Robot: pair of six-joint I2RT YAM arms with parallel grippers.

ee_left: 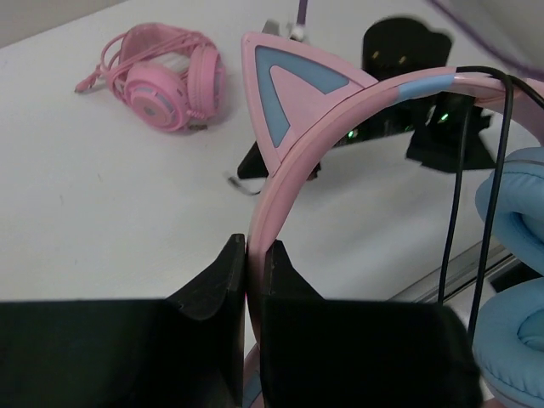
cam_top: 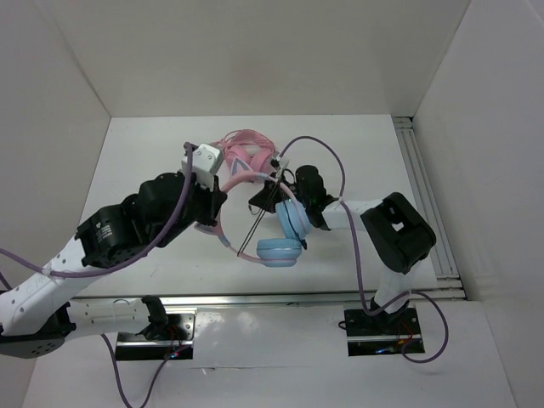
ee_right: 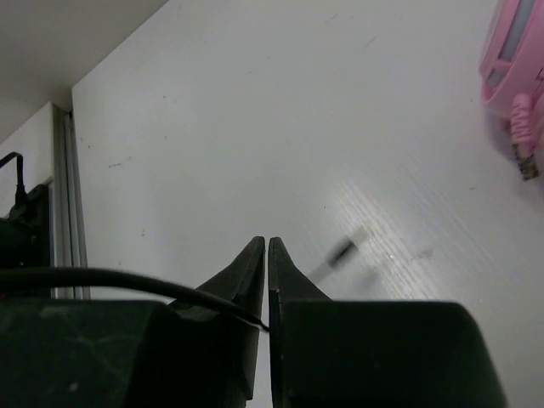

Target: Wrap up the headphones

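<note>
The pink headband (cam_top: 241,178) is held clear of the table by my left gripper, so my right gripper should go on passing the black cable under it until the cable is clear of the ear cups (cam_top: 279,251).
The headphones have a thin pink headband (ee_left: 357,115) with a cat ear (ee_left: 285,93), light blue ear cups (cam_top: 280,252) and a thin black cable (ee_left: 453,229). My left gripper (ee_left: 253,253) is shut on the headband and holds the headphones above the table; it also shows in the top view (cam_top: 212,224). My right gripper (ee_right: 268,248) is shut on the black cable (ee_right: 127,276), which runs off to the left. In the top view the right gripper (cam_top: 262,201) is just behind the ear cups, and the headphones' own black cords are stretched taut across the headband (cam_top: 223,239) from side to side. A blurred plug (ee_right: 344,252) hangs beyond the fingertips.
A second, all-pink pair of headphones (cam_top: 246,150) lies on the white table behind the grippers; it also shows in the left wrist view (ee_left: 166,81) and at the right wrist view's edge (ee_right: 514,68). A metal rail (cam_top: 425,195) runs along the table's right side.
</note>
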